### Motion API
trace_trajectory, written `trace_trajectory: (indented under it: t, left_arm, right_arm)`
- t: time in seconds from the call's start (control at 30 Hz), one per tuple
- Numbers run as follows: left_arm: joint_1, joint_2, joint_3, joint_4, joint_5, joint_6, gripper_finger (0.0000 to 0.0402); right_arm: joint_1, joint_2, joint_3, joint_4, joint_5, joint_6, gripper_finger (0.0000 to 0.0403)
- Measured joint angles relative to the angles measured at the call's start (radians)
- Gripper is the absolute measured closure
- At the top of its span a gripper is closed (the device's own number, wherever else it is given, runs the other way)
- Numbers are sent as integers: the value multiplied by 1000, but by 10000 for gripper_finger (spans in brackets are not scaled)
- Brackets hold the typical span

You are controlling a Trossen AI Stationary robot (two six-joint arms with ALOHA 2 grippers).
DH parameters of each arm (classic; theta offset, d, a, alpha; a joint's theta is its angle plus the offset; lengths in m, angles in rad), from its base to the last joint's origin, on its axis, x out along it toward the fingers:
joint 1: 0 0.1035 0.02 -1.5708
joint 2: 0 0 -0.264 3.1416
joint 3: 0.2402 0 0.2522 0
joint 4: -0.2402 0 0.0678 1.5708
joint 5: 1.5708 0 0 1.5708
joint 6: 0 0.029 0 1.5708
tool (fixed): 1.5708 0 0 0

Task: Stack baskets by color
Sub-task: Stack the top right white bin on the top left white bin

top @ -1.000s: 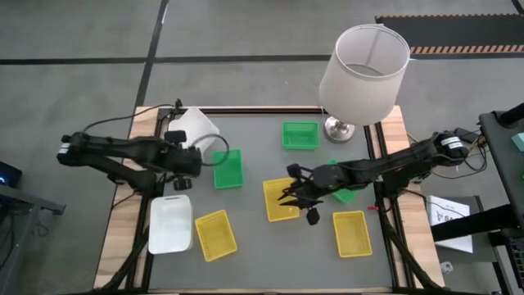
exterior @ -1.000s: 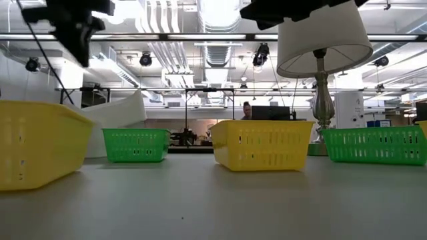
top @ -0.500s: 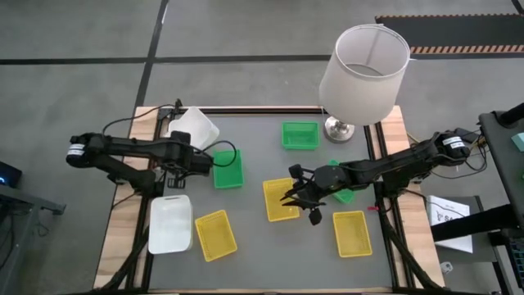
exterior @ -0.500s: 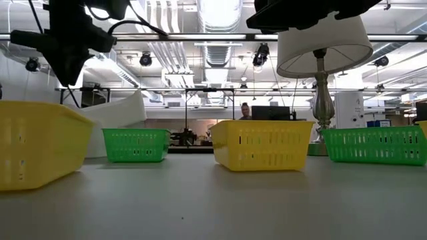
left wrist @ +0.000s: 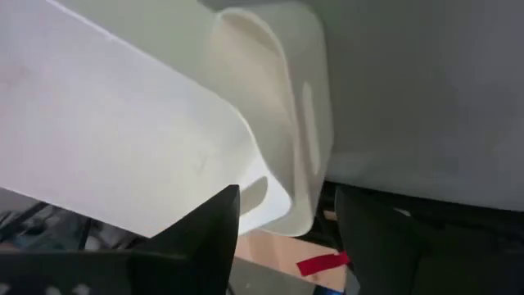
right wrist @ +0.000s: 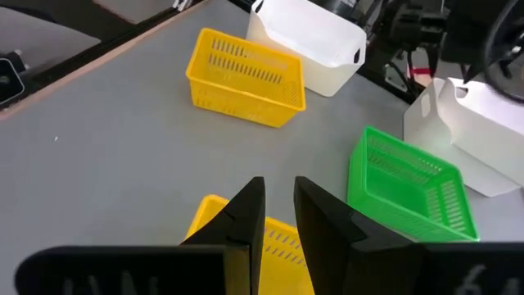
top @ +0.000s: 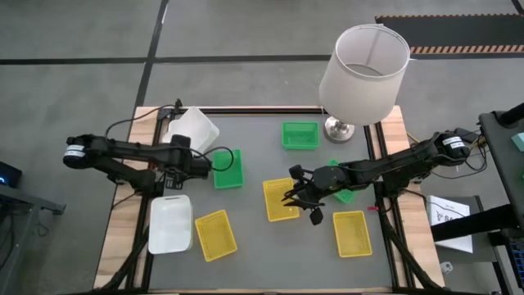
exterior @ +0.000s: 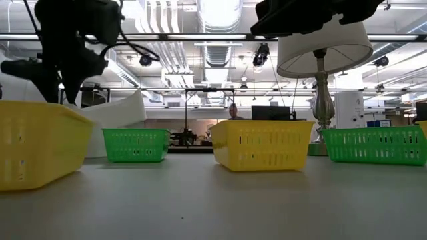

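Observation:
The tilted white basket (top: 195, 129) leans crooked over the lower white basket, so next my left gripper grabs its rim (left wrist: 255, 147), lifts it clear and sets it down level in its place.
Two white baskets sit at the table's far left: one (left wrist: 123, 123) tilted, leaning over the other (left wrist: 307, 98). My left gripper (left wrist: 288, 197) hangs open just above them, a finger on either side of the lower basket's corner; whether it touches, I cannot tell. A third white basket (top: 170, 223) lies near left. Green baskets (top: 229, 170) (top: 300, 135) (top: 345, 196) and yellow baskets (top: 278, 205) (top: 215, 235) (top: 352, 233) are spread over the mat. My right gripper (right wrist: 278, 184) hovers above the middle yellow basket, narrowly open and holding nothing.
A tall lamp with a large white shade (top: 363, 61) stands at the far right, its base (top: 337, 127) on the table next to a green basket. The grey mat (top: 254, 246) is bordered by wooden edges, with red tape (left wrist: 319, 264) on the left one.
My left gripper has come down toward the table beside the two white baskets at the far left, rolling a little as it sank. The baskets have stayed where they were.

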Motion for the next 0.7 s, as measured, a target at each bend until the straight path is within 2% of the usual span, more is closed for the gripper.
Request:
trace_trajectory:
  t: [0.23, 0.37, 0.53, 0.7]
  left_arm:
    - [1, -1, -52, 51, -31, 1, 216]
    - [1, -2, -67, 83, -34, 9, 236]
    - [1, -3, -65, 83, -35, 9, 296]
    - [1, -3, -58, 84, -35, 7, 380]
  right_arm:
    - [0, 0, 0, -5, 0, 0, 342]
    - [0, 0, 0, -5, 0, 0, 342]
    - [0, 0, 0, -6, 0, 0, 342]
    - [0, 0, 0, -6, 0, 0, 342]
